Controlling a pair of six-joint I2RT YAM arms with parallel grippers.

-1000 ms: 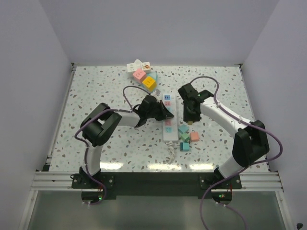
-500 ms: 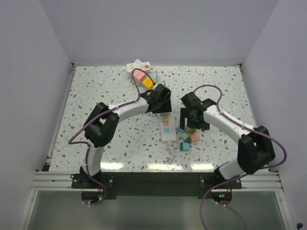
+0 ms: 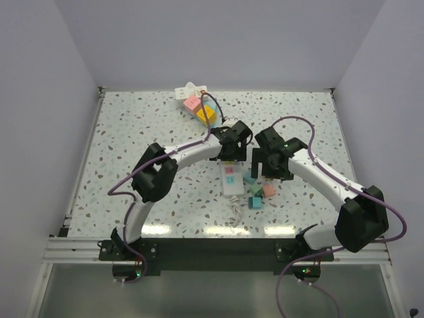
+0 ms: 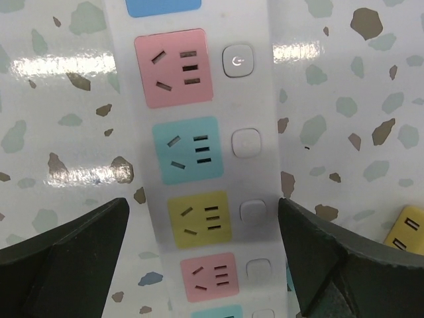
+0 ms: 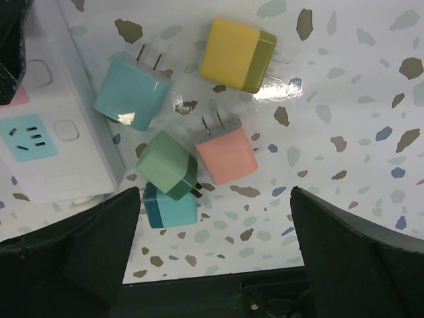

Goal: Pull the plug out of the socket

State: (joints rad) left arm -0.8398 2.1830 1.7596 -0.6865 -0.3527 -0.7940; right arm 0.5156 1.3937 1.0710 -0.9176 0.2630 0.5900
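Note:
With the empty white socket strip (image 3: pixel 232 181) in the middle of the table, my left gripper next moves it aside before I pull plugs off the back socket strip.
The white socket strip (image 4: pixel 255 99) lies lengthwise under my left gripper (image 4: pixel 202 265), which is open with a finger on each side of it, the right one overlapping its right edge. The pink, light blue and yellow sockets in the left wrist view hold no plug. In the right wrist view several loose plugs lie on the table beside the strip's end (image 5: pixel 46 152): light blue (image 5: pixel 132 89), yellow (image 5: pixel 238 54), pink (image 5: pixel 225 151), green (image 5: pixel 165 164) and teal (image 5: pixel 169 205). My right gripper (image 5: pixel 215 252) hangs open above them with nothing between its fingers.
White pieces (image 3: pixel 187 89) lie at the back of the speckled table (image 3: pixel 132 132), with pink, yellow and blue blocks in front of them. A white cord (image 3: pixel 236 211) runs from the strip toward the front edge. Plain walls close in three sides.
Both grippers were shut and now stand open. The left gripper has swung right, over the strip. The right gripper has shifted over the loose plugs, where a yellow plug now lies.

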